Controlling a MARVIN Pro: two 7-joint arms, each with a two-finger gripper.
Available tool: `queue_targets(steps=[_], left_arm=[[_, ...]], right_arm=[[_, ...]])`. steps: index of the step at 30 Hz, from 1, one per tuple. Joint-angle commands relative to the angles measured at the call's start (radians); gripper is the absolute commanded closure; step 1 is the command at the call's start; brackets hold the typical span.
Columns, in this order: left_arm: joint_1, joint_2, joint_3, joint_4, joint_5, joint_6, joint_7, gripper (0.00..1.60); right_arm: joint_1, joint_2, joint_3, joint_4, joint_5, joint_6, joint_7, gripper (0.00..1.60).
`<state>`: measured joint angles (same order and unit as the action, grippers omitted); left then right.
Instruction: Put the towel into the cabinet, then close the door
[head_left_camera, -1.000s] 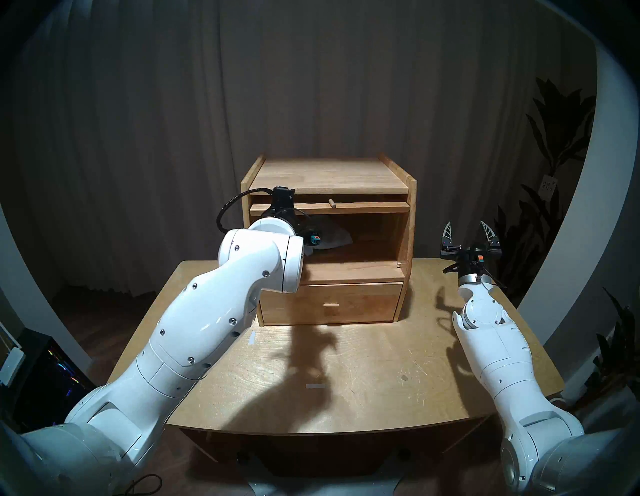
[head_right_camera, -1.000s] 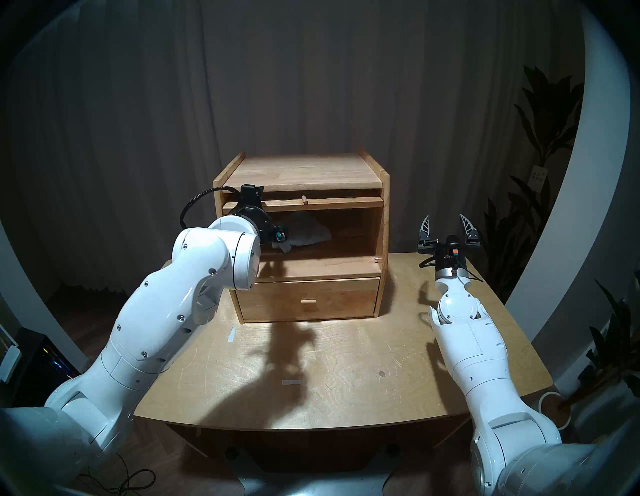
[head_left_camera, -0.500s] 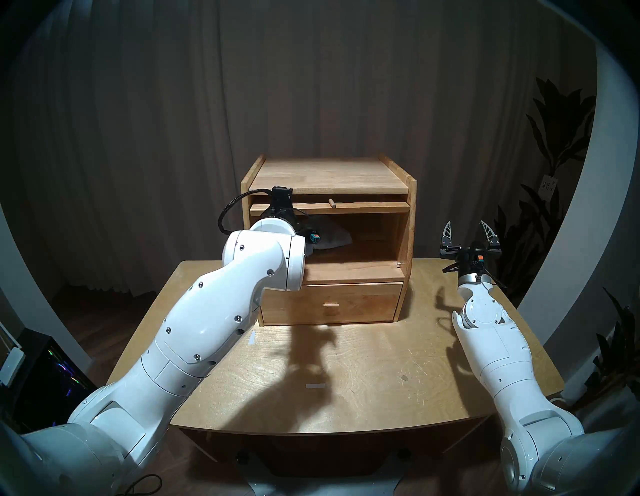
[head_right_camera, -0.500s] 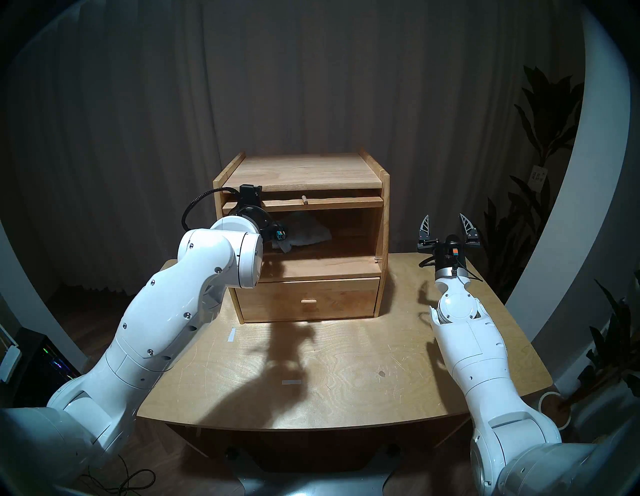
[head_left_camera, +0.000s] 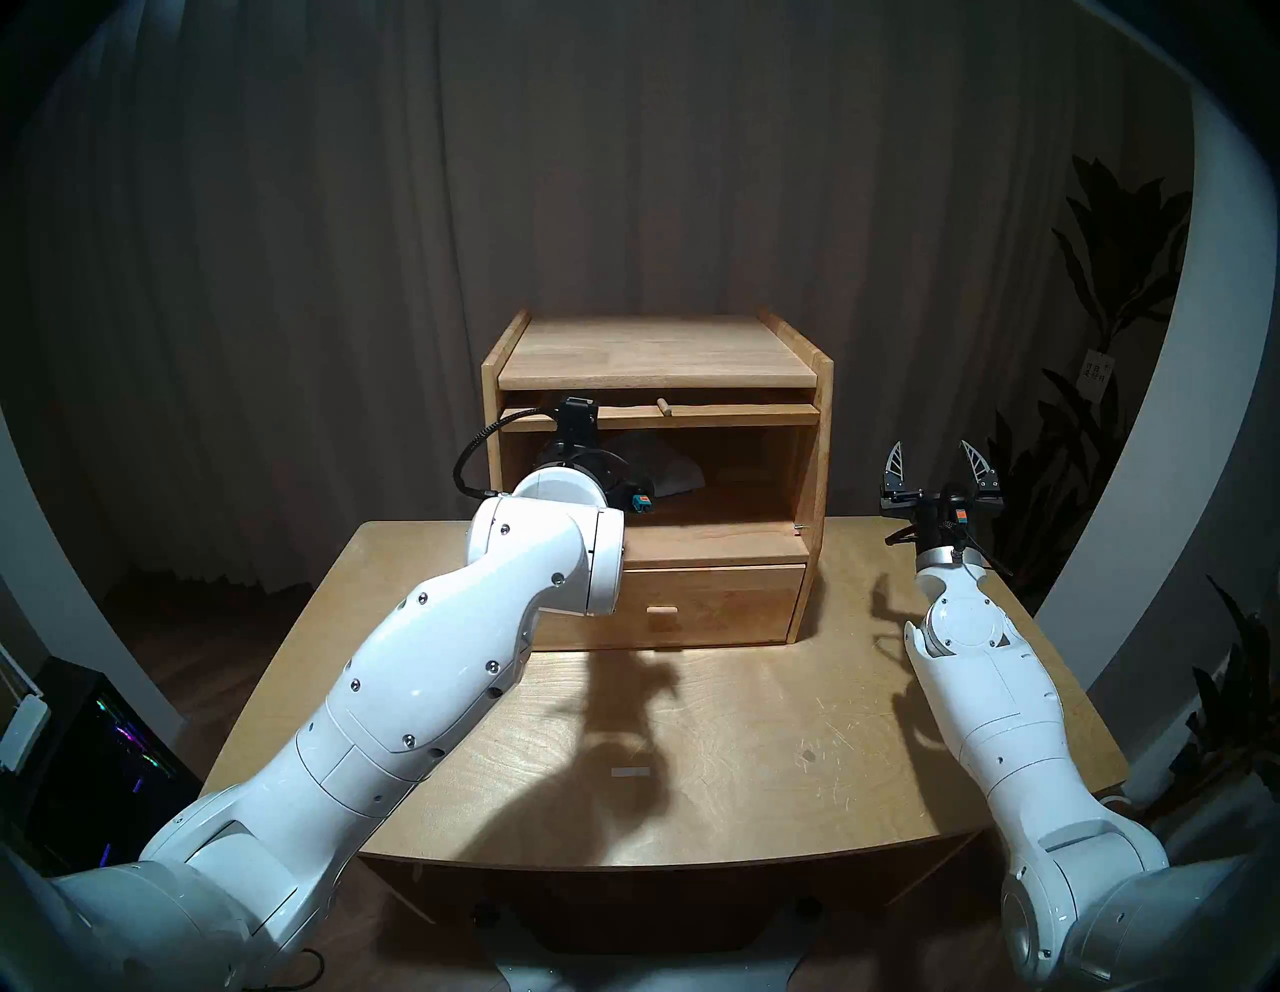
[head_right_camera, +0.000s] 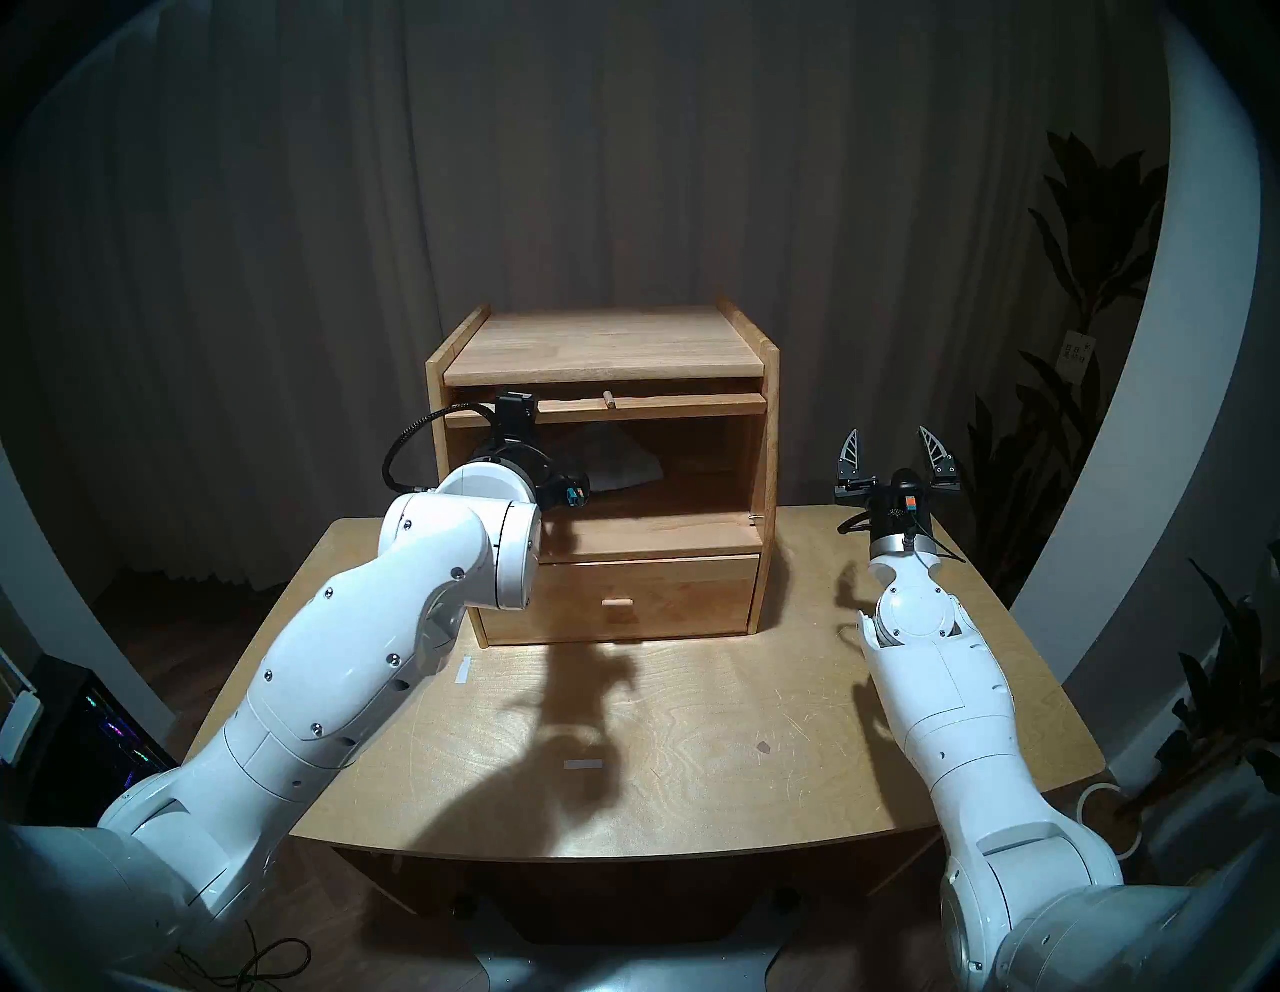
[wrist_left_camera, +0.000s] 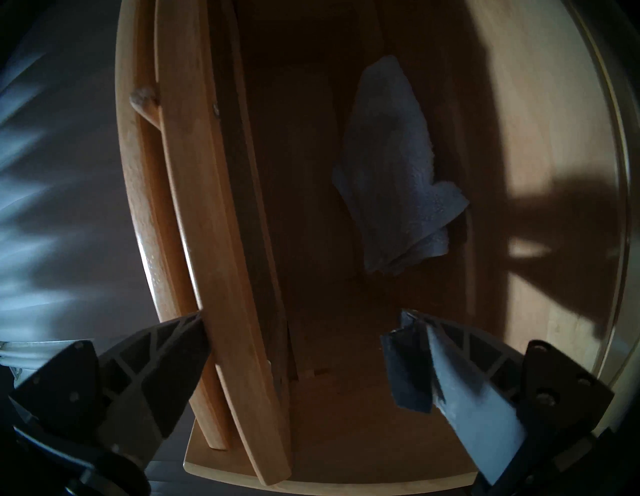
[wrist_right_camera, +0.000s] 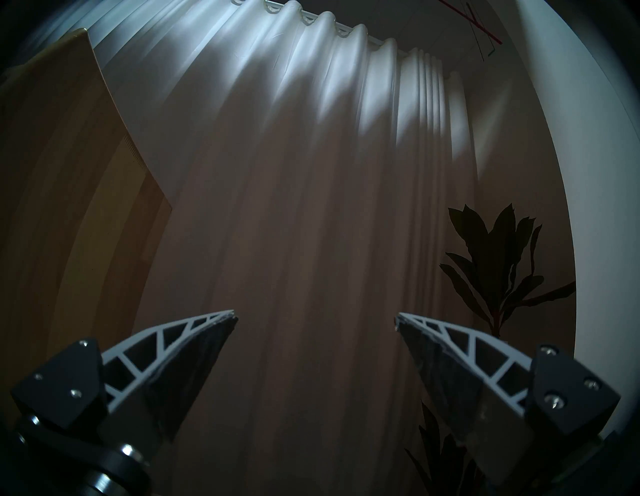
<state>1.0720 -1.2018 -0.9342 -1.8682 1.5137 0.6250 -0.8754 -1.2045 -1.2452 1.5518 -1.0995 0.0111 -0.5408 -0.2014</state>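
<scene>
The door (head_left_camera: 728, 416) lies flat in the gap (head_left_camera: 744, 397) under the top, so it should slide out level and then swing down over the compartment when I pull it.
The light-wood cabinet (head_left_camera: 658, 353) stands at the back of the table. The light-blue towel (head_left_camera: 675, 474) lies inside its open upper compartment, also seen in the left wrist view (wrist_left_camera: 391, 166). The door (head_left_camera: 727, 414) lies flat, slid in under the top, with its peg knob (head_left_camera: 663, 406) sticking out. My left gripper (wrist_left_camera: 303, 313) is open and empty at the compartment's left front, short of the towel, one finger beside the door's edge (wrist_left_camera: 221, 242). My right gripper (head_left_camera: 930, 457) is open and empty, held up to the right of the cabinet.
The drawer (head_left_camera: 692, 606) below is shut. The wooden table (head_left_camera: 727, 762) carries two small tape marks (head_left_camera: 630, 771). Plants (head_left_camera: 1108, 291) stand at the right, a curtain hangs behind, and a dark lit box (head_left_camera: 104, 762) sits on the floor at the left.
My left wrist has dropped and shifted right at the compartment's opening, drawing back a little. The towel stays inside. The right arm has not moved.
</scene>
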Motion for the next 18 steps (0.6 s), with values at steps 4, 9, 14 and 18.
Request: queue_targets(steps=[4, 9, 14, 18], left_arm=[[-0.071, -0.016, -0.056, 0.034, -0.029, -0.014, 0.055, 0.0], [-0.066, -0.019, -0.051, 0.037, -0.045, -0.02, 0.069, 0.0], [-0.058, -0.024, -0.048, 0.04, -0.054, -0.019, 0.083, 0.0], [-0.05, -0.042, -0.052, 0.069, -0.072, -0.012, 0.124, 0.0]], right_arm=[[0.018, 0.003, 0.002, -0.016, 0.002, -0.01, 0.001, 0.0], [0.018, 0.003, 0.002, -0.016, 0.002, -0.01, 0.001, 0.0], [0.018, 0.003, 0.002, -0.016, 0.003, -0.01, 0.001, 0.0], [0.018, 0.004, 0.001, -0.016, 0.003, -0.01, 0.001, 0.0]])
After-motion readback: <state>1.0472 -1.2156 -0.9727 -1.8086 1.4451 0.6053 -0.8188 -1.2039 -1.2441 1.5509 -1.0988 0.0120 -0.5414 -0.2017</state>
